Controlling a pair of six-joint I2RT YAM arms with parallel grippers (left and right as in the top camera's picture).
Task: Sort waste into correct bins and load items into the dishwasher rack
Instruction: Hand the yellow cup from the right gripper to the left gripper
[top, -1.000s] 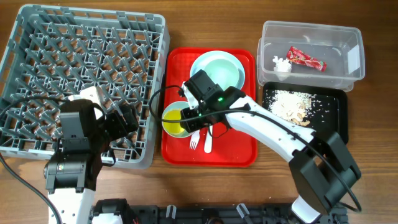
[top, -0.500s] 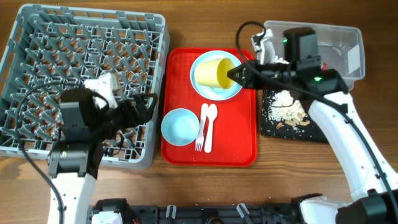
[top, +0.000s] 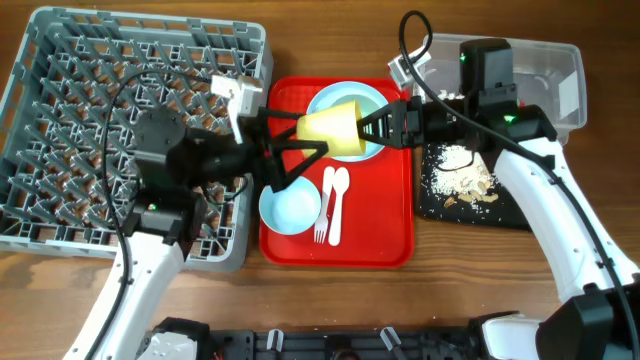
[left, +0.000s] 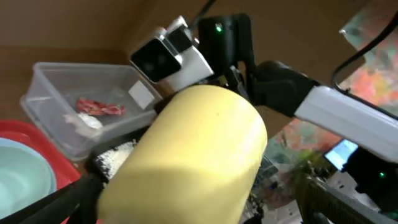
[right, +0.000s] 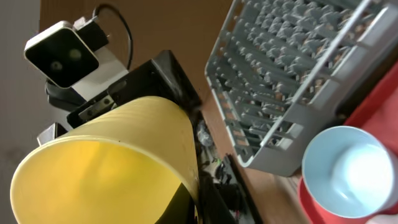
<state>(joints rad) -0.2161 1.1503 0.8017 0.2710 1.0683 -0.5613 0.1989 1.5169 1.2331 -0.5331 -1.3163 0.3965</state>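
My right gripper has the yellow cup's rim (top: 356, 129), across the tray from the dishwasher rack, so next my left gripper takes the cup's base (top: 304, 131) and loads it.
The small yellow cup (top: 335, 128) lies on its side in the air over the pale green bowl (top: 368, 105) and pale blue plate (top: 318, 100). My right gripper (top: 372, 125) is shut on its rim (right: 112, 168). My left gripper (top: 300, 138) is open, with its fingers either side of the cup's base (left: 199, 143). The pale blue bowl (top: 290, 205), white fork (top: 322, 215) and spoon (top: 337, 205) lie on the red tray (top: 390, 230). The grey dishwasher rack (top: 120, 120) is at the left. The red-and-white wrapper (left: 99, 107) and tissue (left: 84, 121) lie in the clear tub (top: 560, 70). Crumbs (top: 460, 170) lie in the black tray (top: 500, 215).
The two arms meet over the red tray's upper half. The rack's right wall (top: 255, 130) is just left of the tray. Cables loop above the rack and the tub. Bare wooden table (top: 440, 290) lies in front.
My left arm has swung right from the rack, and its open fingers now straddle the cup. My right gripper lifted the cup and now holds it further right and further back.
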